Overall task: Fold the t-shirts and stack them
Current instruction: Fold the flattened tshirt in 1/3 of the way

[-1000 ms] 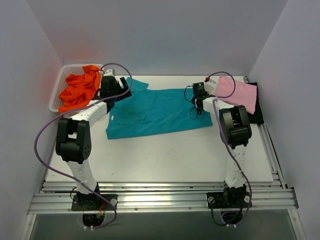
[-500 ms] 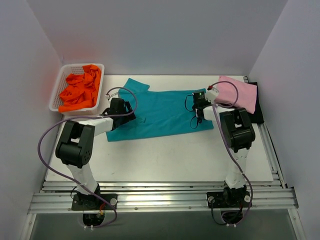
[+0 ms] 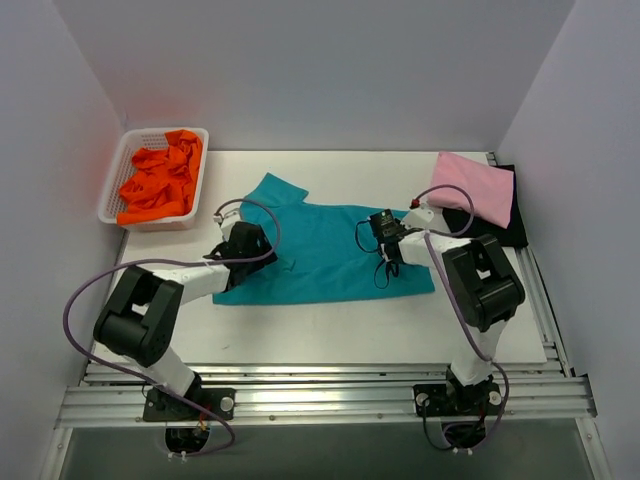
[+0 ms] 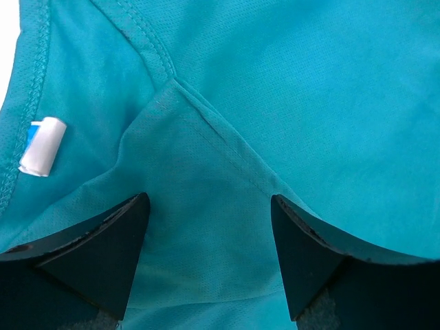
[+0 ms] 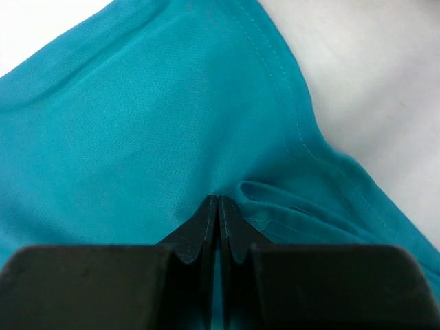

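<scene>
The near sleeve [image 3: 286,265] is folded in on the teal t-shirt but the far sleeve sticks out, so next my left gripper grabs the far sleeve's tip [image 3: 270,180].
The teal t-shirt [image 3: 320,255] lies spread flat in the middle of the table. My left gripper [image 3: 250,243] is open over its left end, near the collar. Its fingers [image 4: 103,254] stand wide apart with teal cloth [image 4: 206,172] and a white label [image 4: 42,146] between and beyond them. My right gripper [image 3: 380,228] is at the shirt's right part, shut, with a small bunch of teal cloth [image 5: 289,206] at its tips [image 5: 218,206]. A folded pink t-shirt [image 3: 475,188] lies on a black t-shirt [image 3: 512,228] at the far right. Orange t-shirts [image 3: 160,180] are heaped in the basket.
The white mesh basket [image 3: 115,170] stands at the far left corner. Grey walls close in the table on the left, the back and the right. Aluminium rails [image 3: 320,395] run along the near edge by the arm bases.
Both grippers have moved toward the near edge, and the teal t-shirt has slid that way with them. It now lies lower on the table, away from the basket and the pink t-shirt.
</scene>
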Action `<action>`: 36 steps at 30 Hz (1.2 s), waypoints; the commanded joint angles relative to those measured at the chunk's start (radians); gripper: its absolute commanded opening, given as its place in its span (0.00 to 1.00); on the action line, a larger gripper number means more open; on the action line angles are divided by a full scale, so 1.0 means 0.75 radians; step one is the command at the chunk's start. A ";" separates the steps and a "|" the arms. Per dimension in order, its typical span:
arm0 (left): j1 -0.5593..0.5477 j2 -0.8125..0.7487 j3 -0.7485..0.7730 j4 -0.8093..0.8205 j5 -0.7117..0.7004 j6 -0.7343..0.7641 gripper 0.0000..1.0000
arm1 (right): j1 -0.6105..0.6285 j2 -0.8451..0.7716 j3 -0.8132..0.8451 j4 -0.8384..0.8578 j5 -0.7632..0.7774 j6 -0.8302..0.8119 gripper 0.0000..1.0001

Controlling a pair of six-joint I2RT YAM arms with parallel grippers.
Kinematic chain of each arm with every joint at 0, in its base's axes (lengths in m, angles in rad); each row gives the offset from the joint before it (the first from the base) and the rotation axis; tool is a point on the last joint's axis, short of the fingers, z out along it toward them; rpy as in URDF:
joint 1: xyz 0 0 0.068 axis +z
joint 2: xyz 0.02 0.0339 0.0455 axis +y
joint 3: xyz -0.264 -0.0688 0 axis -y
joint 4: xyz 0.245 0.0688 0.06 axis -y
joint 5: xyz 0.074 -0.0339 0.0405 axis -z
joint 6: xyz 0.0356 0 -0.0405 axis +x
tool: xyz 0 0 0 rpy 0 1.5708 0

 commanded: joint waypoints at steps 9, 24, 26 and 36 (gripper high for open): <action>-0.293 -0.445 -0.159 -0.571 -0.251 -0.251 0.85 | 0.056 -0.174 -0.158 -0.587 0.177 0.355 0.00; -0.073 -0.482 0.301 -0.408 -0.095 0.194 0.96 | 0.177 -0.334 0.318 -0.891 0.494 0.251 0.99; 0.084 -0.357 0.377 -0.284 0.154 0.274 0.97 | 0.168 -0.315 0.312 -0.677 0.478 -0.018 0.99; 0.384 0.827 1.426 -0.309 0.938 0.420 1.00 | 0.017 -0.375 0.052 -0.140 -0.064 -0.494 0.94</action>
